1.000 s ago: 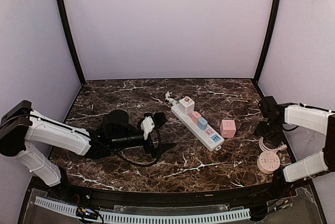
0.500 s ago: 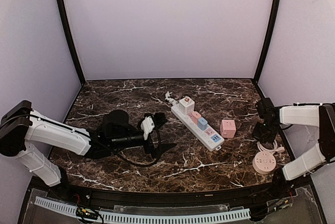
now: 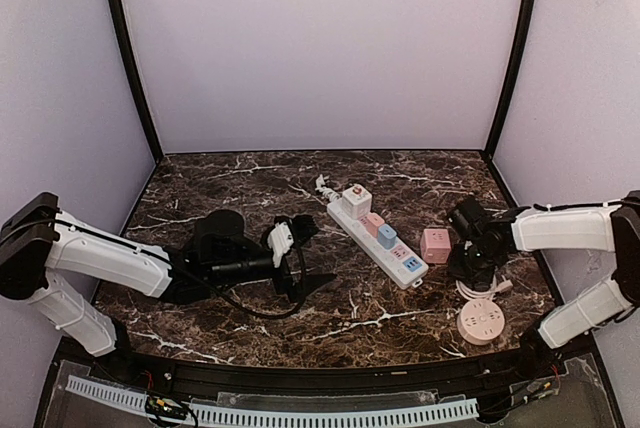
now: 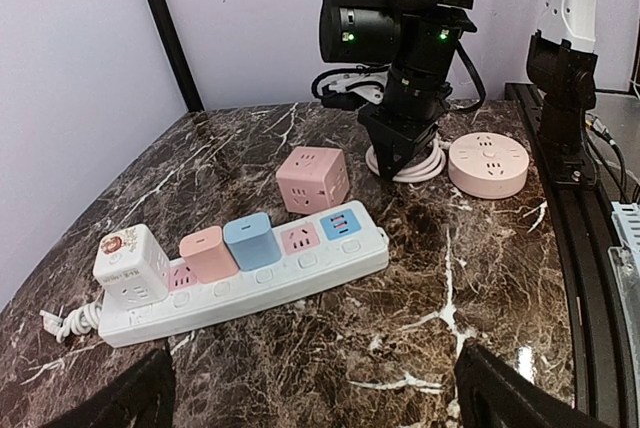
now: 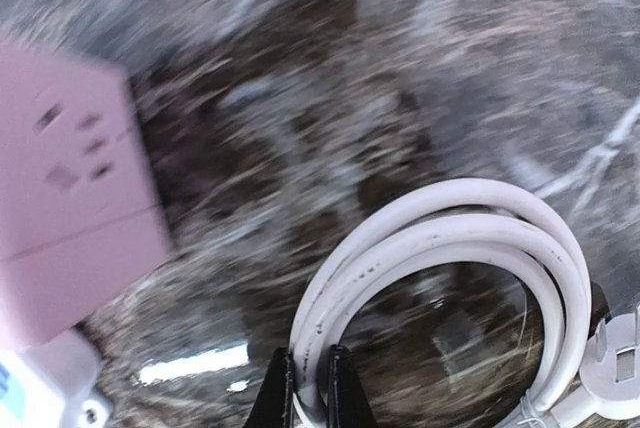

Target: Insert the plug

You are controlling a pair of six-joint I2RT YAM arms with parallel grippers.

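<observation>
I should go on pulling the coiled white cable (image 3: 487, 291), which my right gripper's fingers are holding beside the pink cube adapter, until the cable lies beside the power strip (image 3: 408, 267).
My right gripper (image 5: 310, 388) is shut on the coiled white cable (image 5: 450, 238) of a round pink socket (image 3: 480, 321). The cable's white plug (image 5: 612, 378) lies at the coil's far end, its prongs showing. The right gripper (image 3: 470, 270) hangs just right of a pink cube adapter (image 3: 435, 245). A white power strip (image 3: 378, 238) lies diagonally mid-table with a white cube, a pink block and a blue block plugged in. Its pink socket (image 4: 298, 238) has nothing in it. My left gripper (image 3: 308, 256) hangs open above the table left of the strip, nothing between its fingers.
The power strip's own cord end (image 3: 322, 186) pokes out at its far end. The left arm's black cable (image 3: 255, 310) loops on the marble (image 3: 200, 188). Black frame posts (image 3: 130, 58) and lilac walls bound the table.
My right gripper has shut on the white cable. The right arm has swung left toward the pink cube, dragging the coil and round socket with it. The left arm has not moved.
</observation>
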